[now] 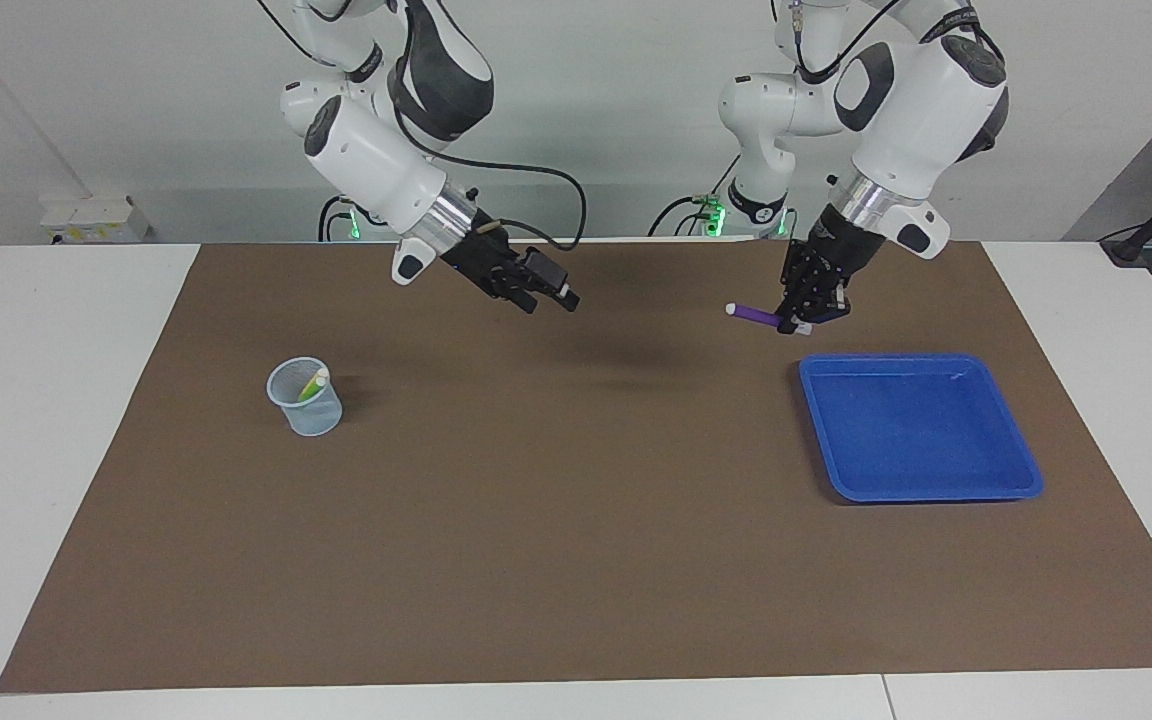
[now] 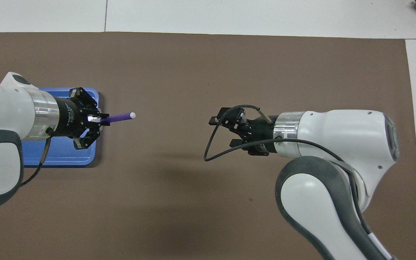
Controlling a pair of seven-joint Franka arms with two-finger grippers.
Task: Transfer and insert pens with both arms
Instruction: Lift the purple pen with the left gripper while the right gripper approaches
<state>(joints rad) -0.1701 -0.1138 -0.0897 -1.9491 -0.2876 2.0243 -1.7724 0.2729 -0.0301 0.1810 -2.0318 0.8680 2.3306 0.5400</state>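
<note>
The robot's open right gripper should carry on moving in until its fingers are around the purple pen's pale cap end, since that cap end sticks out free toward it.
My left gripper is shut on the purple pen. It holds the pen level in the air over the mat, beside the blue tray's edge, pale cap end toward the right arm. My right gripper is open and empty, raised over the middle of the mat and facing the pen with a gap between them. The green pen stands in a pale plastic cup toward the right arm's end. The right arm hides the cup in the overhead view.
An empty blue tray lies toward the left arm's end of the table. A brown mat covers most of the white table. A black cable loops off the right gripper.
</note>
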